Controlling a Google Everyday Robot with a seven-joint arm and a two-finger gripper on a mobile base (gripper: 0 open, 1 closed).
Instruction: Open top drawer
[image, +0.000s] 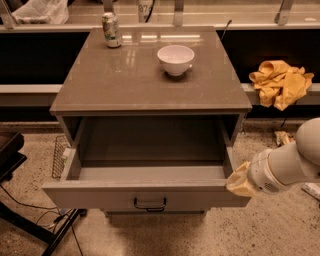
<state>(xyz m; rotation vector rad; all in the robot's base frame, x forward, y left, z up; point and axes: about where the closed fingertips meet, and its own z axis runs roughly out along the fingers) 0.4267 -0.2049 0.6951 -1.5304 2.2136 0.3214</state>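
Observation:
The drawer front's outer corner (243, 199) is against my gripper, so next I lift over the drawer front's edge, reach inside the drawer (206, 173) and pull its front from the inside.
The top drawer (115, 196) of the grey-beige cabinet stands partly open, showing a deep plain grey interior with nothing in it. Its small dark pull handle (149, 204) sits at the middle of the front panel. My gripper (241, 182) is at the drawer's right front corner, on the end of the white arm (292, 162) that comes in from the right. It touches the top right end of the drawer front. The lower drawers are hidden under the open one.
A white bowl (175, 59) and a can (111, 30) stand on the cabinet top (125, 80). A yellow cloth (280, 82) lies on a ledge to the right. A wire basket (59, 156) and dark chair legs (30, 225) are at the left on the speckled floor.

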